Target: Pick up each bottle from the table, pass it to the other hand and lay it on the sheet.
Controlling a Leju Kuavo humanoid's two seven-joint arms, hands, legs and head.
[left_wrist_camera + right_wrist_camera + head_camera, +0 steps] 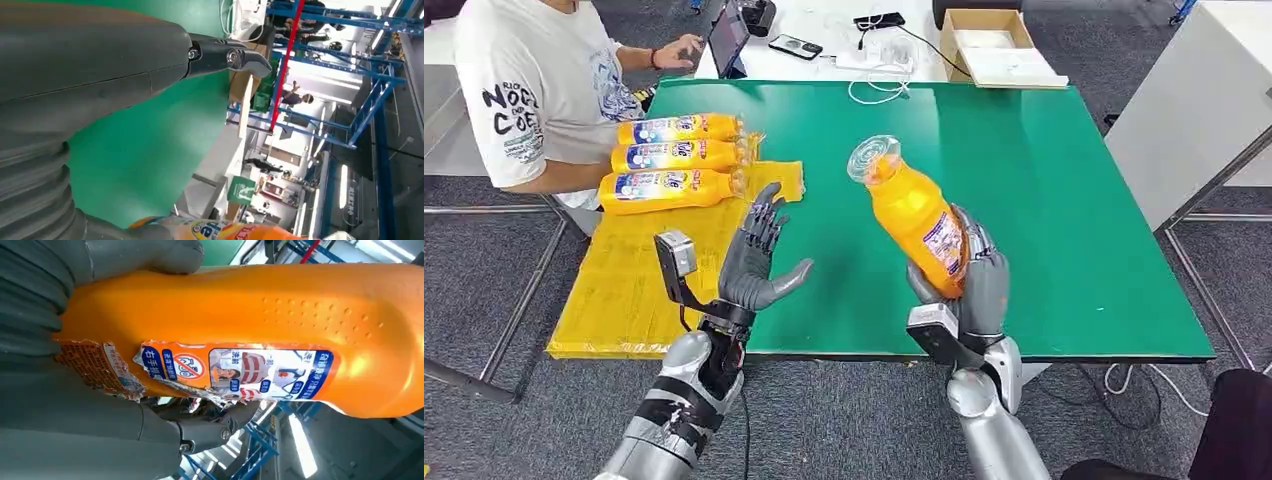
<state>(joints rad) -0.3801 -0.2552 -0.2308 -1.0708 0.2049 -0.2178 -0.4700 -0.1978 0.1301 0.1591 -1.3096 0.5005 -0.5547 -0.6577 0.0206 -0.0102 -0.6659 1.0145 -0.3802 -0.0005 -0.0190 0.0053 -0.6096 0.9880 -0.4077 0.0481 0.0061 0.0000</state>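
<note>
The other orange bottles [674, 156] lie steady on their sides, so the held bottle [918, 222] should stay in place rather than roll when I put it down.
My right hand [969, 285] grips the lower body of an orange bottle [914, 215] with a clear cap, held above the green table [1024, 180] and tilted toward my left. In the right wrist view the bottle [250, 330] shows a torn label, with my fingers [210, 427] wrapped around it. My left hand [759, 255] is raised to the left of the bottle, fingers spread, holding nothing; a gap separates it from the bottle. Three more orange bottles [674, 157] lie side by side on the yellow sheet [634, 280]. An edge of the held bottle [235, 231] appears in the left wrist view.
A person in a white shirt [534, 90] sits at the far left beside the sheet, using a laptop [727, 40]. A cardboard box [994, 45], cables and devices lie on a white table behind. A white cabinet [1194, 100] stands at right.
</note>
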